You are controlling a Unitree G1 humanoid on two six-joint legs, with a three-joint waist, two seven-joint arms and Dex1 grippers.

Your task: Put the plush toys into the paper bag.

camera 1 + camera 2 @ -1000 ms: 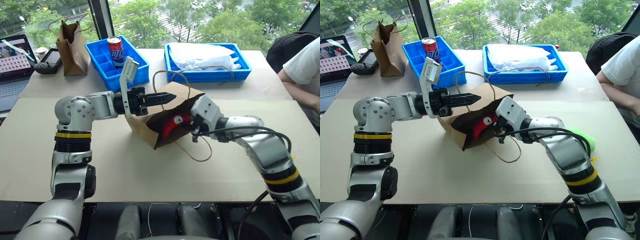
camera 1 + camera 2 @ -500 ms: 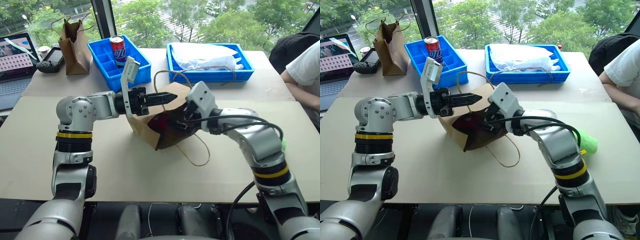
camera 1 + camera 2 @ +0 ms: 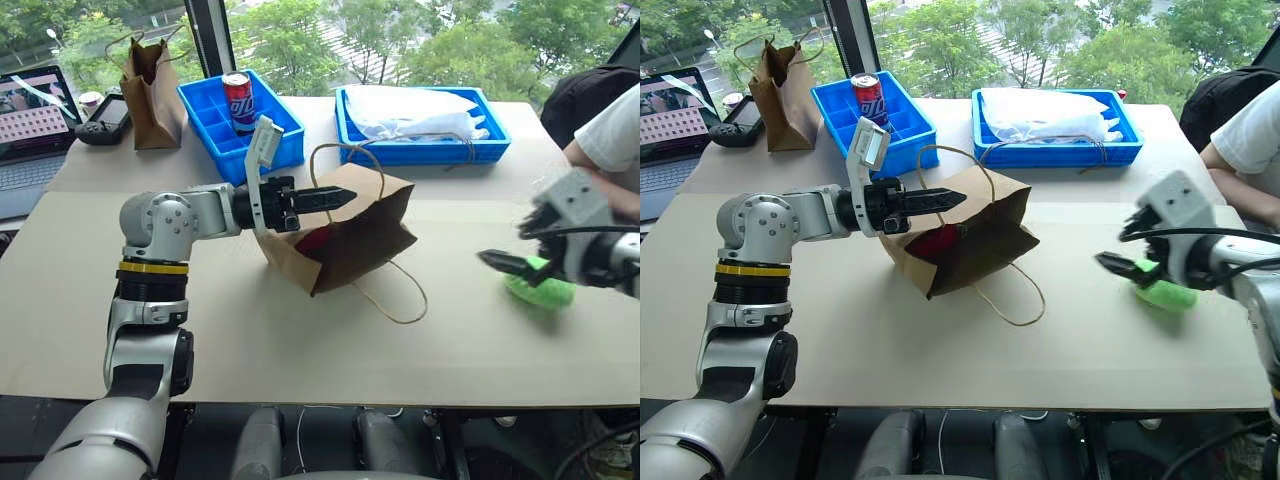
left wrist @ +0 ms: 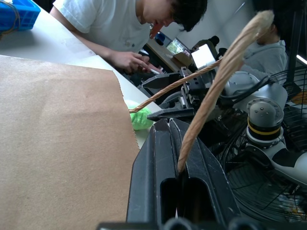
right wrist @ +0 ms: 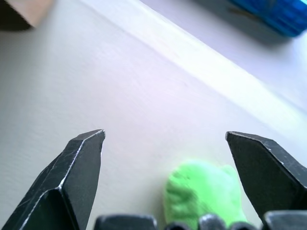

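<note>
The tilted paper bag (image 3: 345,238) has flat, creased walls (image 3: 291,264) that hold their shape, so the bag will swing upright and stay open when I lift its handles.
The wide brown paper bag (image 3: 350,240) lies tilted at the table's middle, mouth toward me. My left gripper (image 3: 335,197) is shut on its twine handle (image 4: 211,91), keeping the mouth open. The red plush toy (image 3: 315,238) shows just inside the bag. The lime green plush toy (image 3: 541,291) lies on the table far to the right. My right gripper (image 3: 508,264) hovers open just over it, and in the right wrist view the green toy (image 5: 204,191) sits between and below the wide-spread fingers (image 5: 79,163).
At the back stand a narrower dark paper bag (image 3: 150,80), a blue compartment tray (image 3: 215,115) holding a red can (image 3: 237,100), and a blue tray (image 3: 420,150) with white plastic bags. A laptop (image 3: 35,110) sits far left. A person (image 3: 610,135) leans at the right edge.
My right gripper left the red toy inside the bag, opened, pulled out and swung far right to the green toy. The left gripper kept its hold on the bag.
</note>
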